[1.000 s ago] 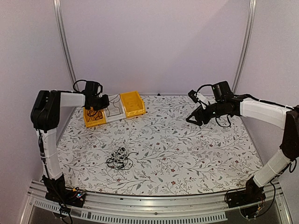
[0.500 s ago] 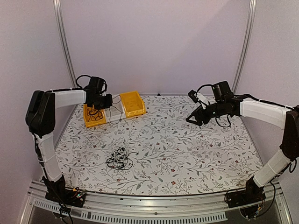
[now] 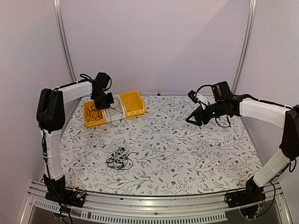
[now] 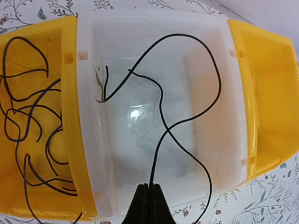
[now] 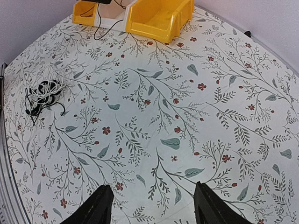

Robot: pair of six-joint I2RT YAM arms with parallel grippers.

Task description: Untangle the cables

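The black cable's tail [image 3: 119, 122] hangs over the white middle bin's front rim, so I need my left gripper to pull the tail inside the bin [image 3: 114, 115] before opening.
My left gripper [image 3: 109, 101] hangs over the white middle bin [image 3: 115, 112] at the back left, shut on a thin black cable [image 4: 161, 98] that loops down into that bin [image 4: 93, 70]. More black cable [image 4: 28, 130] lies coiled in the left yellow bin [image 4: 70, 140]. A tangle of black and white cables [image 3: 118, 157] lies on the table at front left; it also shows in the right wrist view [image 5: 43, 91]. My right gripper [image 3: 192, 119] is open and empty, held above the table at the right [image 5: 150, 203].
Three bins stand in a row at the back left: yellow [image 3: 94, 116], white, yellow [image 3: 132, 103]. The right yellow bin [image 5: 159, 18] holds nothing. The table has a floral cloth [image 3: 187, 154]. Metal frame rails run along the front edge [image 3: 149, 205].
My left gripper has stayed over the bins at the back left, with the black cable in it. The right arm has not moved.
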